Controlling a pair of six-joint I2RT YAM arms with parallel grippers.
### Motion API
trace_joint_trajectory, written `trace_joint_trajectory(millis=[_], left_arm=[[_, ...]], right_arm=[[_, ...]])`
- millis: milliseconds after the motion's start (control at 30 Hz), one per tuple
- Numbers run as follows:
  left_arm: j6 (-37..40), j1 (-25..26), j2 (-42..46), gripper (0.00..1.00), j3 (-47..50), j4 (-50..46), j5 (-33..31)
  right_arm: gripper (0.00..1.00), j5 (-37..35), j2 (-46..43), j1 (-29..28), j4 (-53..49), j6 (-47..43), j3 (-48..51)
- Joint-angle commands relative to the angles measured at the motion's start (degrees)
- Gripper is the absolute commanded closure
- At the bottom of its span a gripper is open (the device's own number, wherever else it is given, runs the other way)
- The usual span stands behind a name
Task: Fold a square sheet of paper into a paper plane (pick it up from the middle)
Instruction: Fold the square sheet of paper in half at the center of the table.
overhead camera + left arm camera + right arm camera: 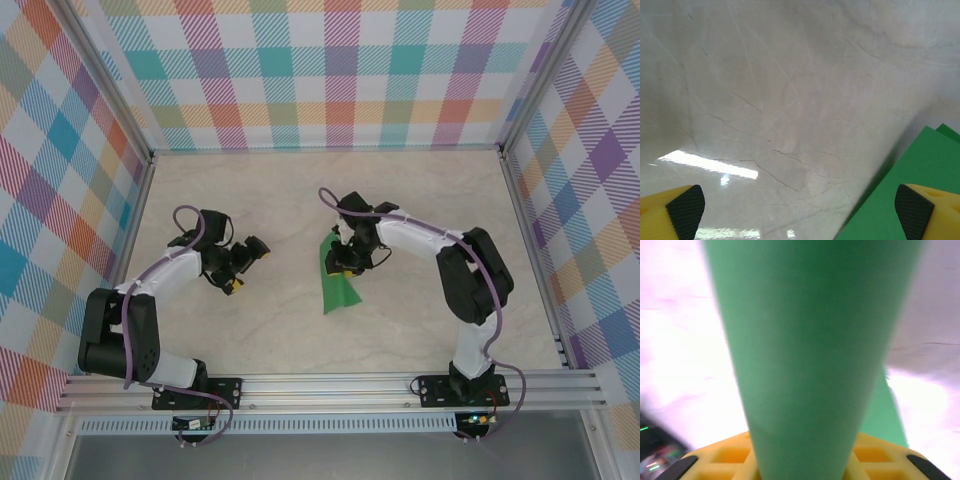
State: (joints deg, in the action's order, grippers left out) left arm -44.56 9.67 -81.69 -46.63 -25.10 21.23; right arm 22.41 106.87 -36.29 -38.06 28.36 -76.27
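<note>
I keep moving my left gripper across the clear table to the paper's free long edge (323, 283) and close it there, as my right gripper is holding the green paper (339, 291).
The square sheet of paper (340, 290) is bright green and folded into a narrow, tapering strip near the table's middle. The middle of its side edge is in my right gripper (346, 262). In the right wrist view the paper (810, 340) rises out from between the yellow fingers (715, 460), with my right gripper (802, 471) shut on it. My left gripper (247, 266) hovers open to the left of the paper, apart from it. In the left wrist view my left gripper (800, 215) holds nothing, and a corner of the paper (910, 175) lies by the right finger (927, 210).
The marble-patterned table (280, 200) is walled by checked panels on three sides. An aluminium rail (330, 385) carrying both arm bases runs along the near edge.
</note>
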Motion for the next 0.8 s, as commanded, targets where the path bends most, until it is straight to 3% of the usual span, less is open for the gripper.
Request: trace_joint_trajectory(millis=[0, 200, 400, 767], left_arm=[[-0.6, 1.4, 2.1, 0.00, 1.5, 4.2, 3.3], [-2.4, 2.8, 2.5, 0.00, 3.6, 11.2, 6.9], [-3.0, 5.0, 1.6, 0.01, 4.1, 13.0, 7.0], [-3.0, 8.5, -1.6, 0.01, 3.3, 14.6, 5.9]], right_arm=[[0.68, 14.9, -2.9, 0.9, 11.4, 7.0, 2.9], [0.66, 17.8, -2.5, 2.7, 16.3, 10.0, 6.6], [0.57, 5.7, 1.0, 2.8, 5.0, 4.4, 3.7], [0.34, -7.3, -0.1, 2.8, -0.1, 2.3, 3.6]])
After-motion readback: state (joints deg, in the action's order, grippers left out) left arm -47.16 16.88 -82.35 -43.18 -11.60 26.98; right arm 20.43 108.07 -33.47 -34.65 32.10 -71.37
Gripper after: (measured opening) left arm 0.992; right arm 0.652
